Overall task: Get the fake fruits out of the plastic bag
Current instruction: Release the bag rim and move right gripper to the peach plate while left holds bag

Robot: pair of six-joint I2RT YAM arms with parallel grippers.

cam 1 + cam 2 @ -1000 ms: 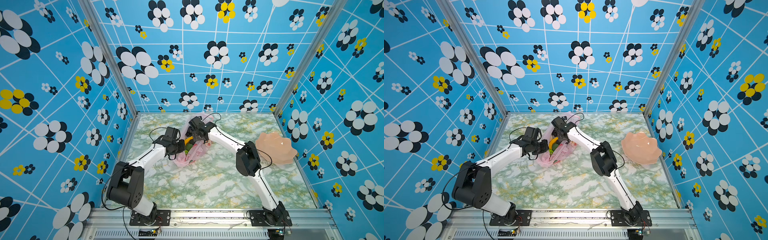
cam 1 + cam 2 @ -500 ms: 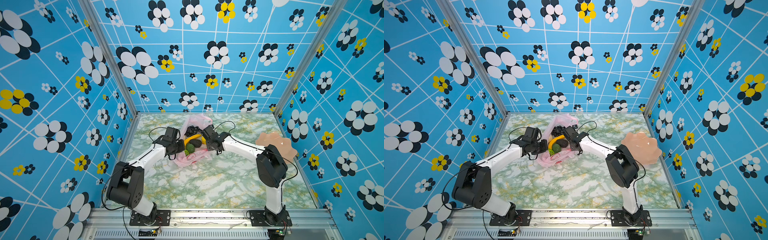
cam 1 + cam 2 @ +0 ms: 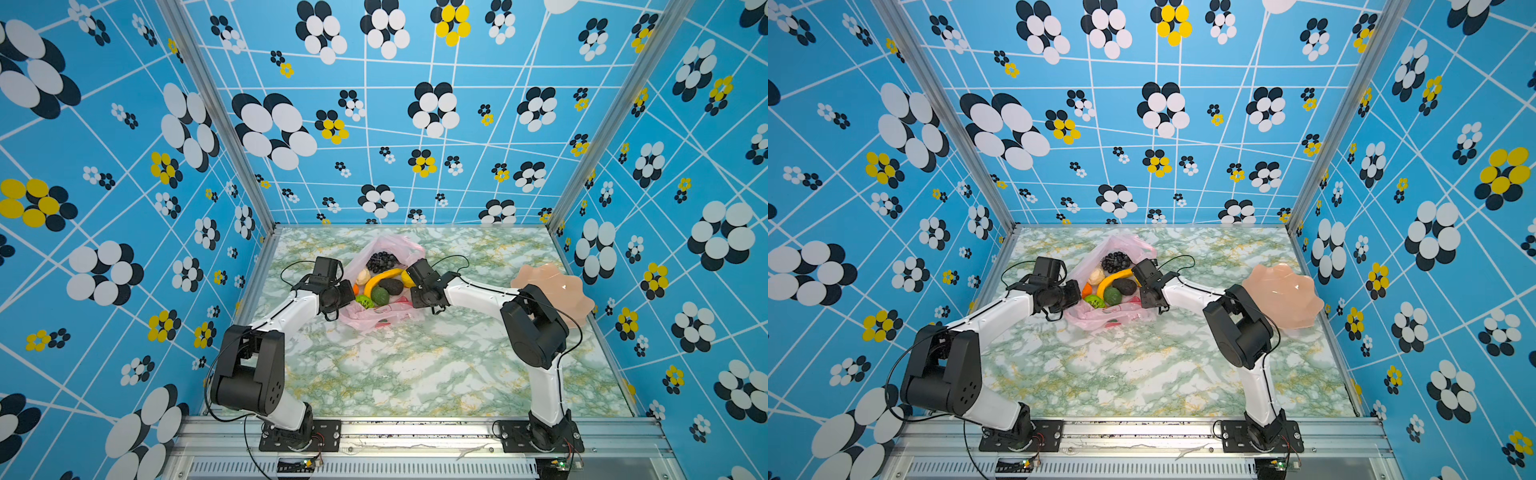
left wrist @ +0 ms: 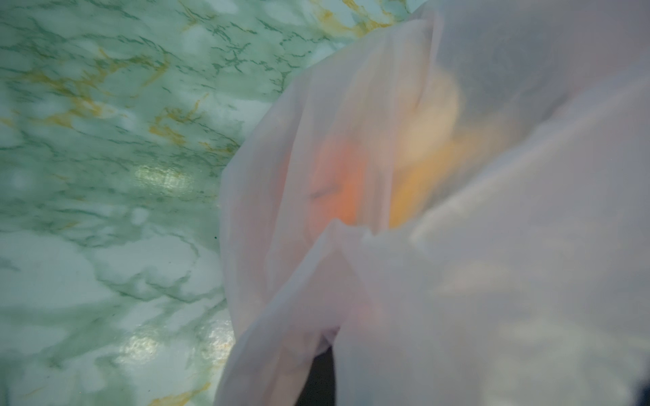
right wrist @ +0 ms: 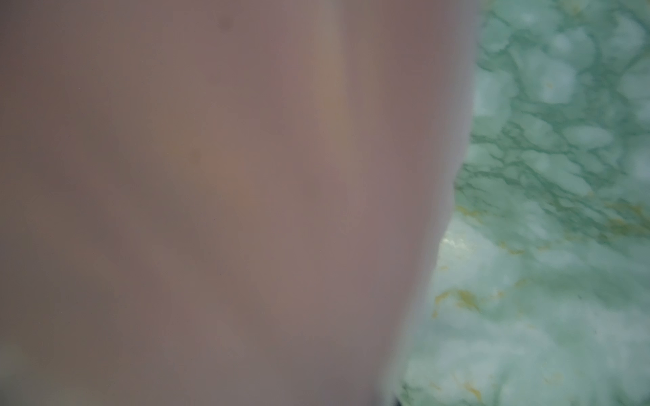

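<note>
The peach bowl (image 3: pixel 1284 296) is a long way from the open plastic bag, so my right gripper should first leave the bag's rim and pull the bowl beside the bag (image 3: pixel 1188 324).
The pink plastic bag (image 3: pixel 374 321) lies open at the middle back of the table in both top views. The fake fruits show in its mouth: a grape bunch (image 3: pixel 381 262), a banana (image 3: pixel 380 279), a dark avocado (image 3: pixel 391 286), green fruits (image 3: pixel 379 296), a small orange (image 3: pixel 356 289) and a pale piece (image 3: pixel 363 276). My left gripper (image 3: pixel 351 293) is shut on the bag's left rim, with film (image 4: pixel 492 281) draped over it. My right gripper (image 3: pixel 410 296) is at the bag's right rim. Pink film (image 5: pixel 211 211) covers the right wrist view and hides its jaws.
A peach scalloped bowl (image 3: pixel 559 291) stands at the right edge of the table, partly behind the right arm's elbow (image 3: pixel 534 328). Green marble tabletop (image 3: pixel 415 370) stretches in front of the bag. Blue patterned walls close in three sides.
My right gripper has come from over the bag's mouth to its right rim, and its elbow swung right in front of the bowl. The mouth gapes wider. The left arm has moved a little left and down.
</note>
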